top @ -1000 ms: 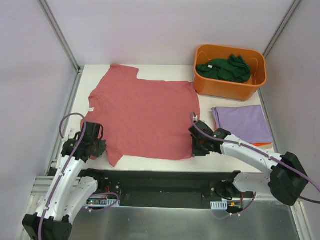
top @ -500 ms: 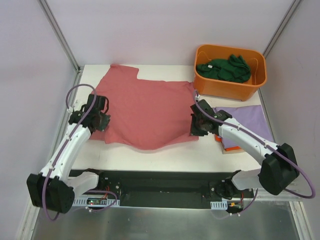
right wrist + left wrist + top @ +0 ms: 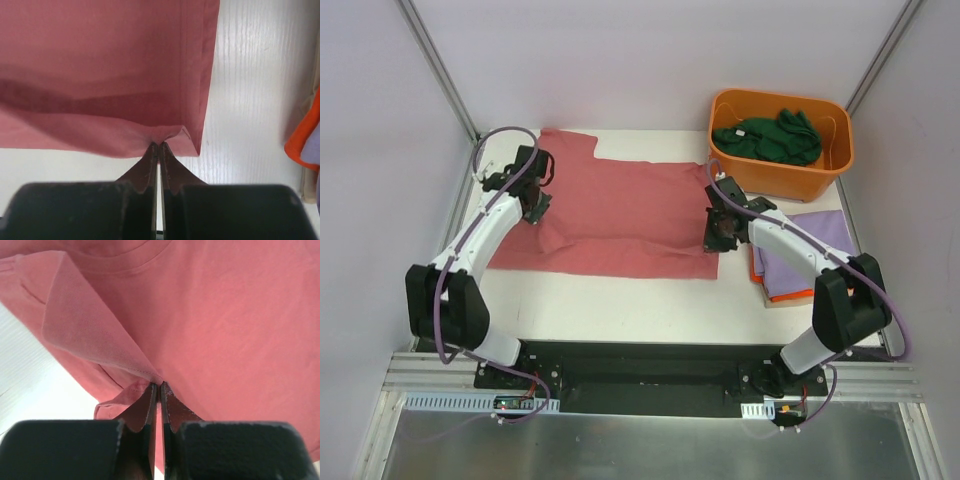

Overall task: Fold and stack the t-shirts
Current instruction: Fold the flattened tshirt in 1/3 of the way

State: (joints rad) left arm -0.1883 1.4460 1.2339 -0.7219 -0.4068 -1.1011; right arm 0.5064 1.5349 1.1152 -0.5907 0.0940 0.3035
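Observation:
The shirt's pinched edge is over the shirt's body and the near fold (image 3: pixel 610 270) is straight, so the robot's left gripper keeps going toward the shirt's far side (image 3: pixel 566 182) and lets go of the edge there.
The dusty red-pink t-shirt (image 3: pixel 620 215) lies across the white table, a strip along its near side folded over towards the far side. My left gripper (image 3: pixel 528 200) is shut on the shirt's left edge; the pinched cloth (image 3: pixel 145 372) shows at its tips (image 3: pixel 159 386). My right gripper (image 3: pixel 718 228) is shut on the shirt's right edge, with a fold of cloth (image 3: pixel 165 134) at its tips (image 3: pixel 158 145). A folded lavender-purple t-shirt (image 3: pixel 815 250) lies on a folded orange one (image 3: pixel 790 296) at the right. Dark green t-shirts (image 3: pixel 770 137) sit in the tub.
The rigid orange plastic tub (image 3: pixel 782 170) stands at the back right. The folded stack's orange edge (image 3: pixel 302 135) shows at the right of the right wrist view. Metal frame posts (image 3: pixel 440 70) rise at the table's back corners.
Both grippers have carried the red-pink shirt's near edge away from the arm bases towards the far side, folding the shirt over itself. The folded stack at right now shows its orange edge.

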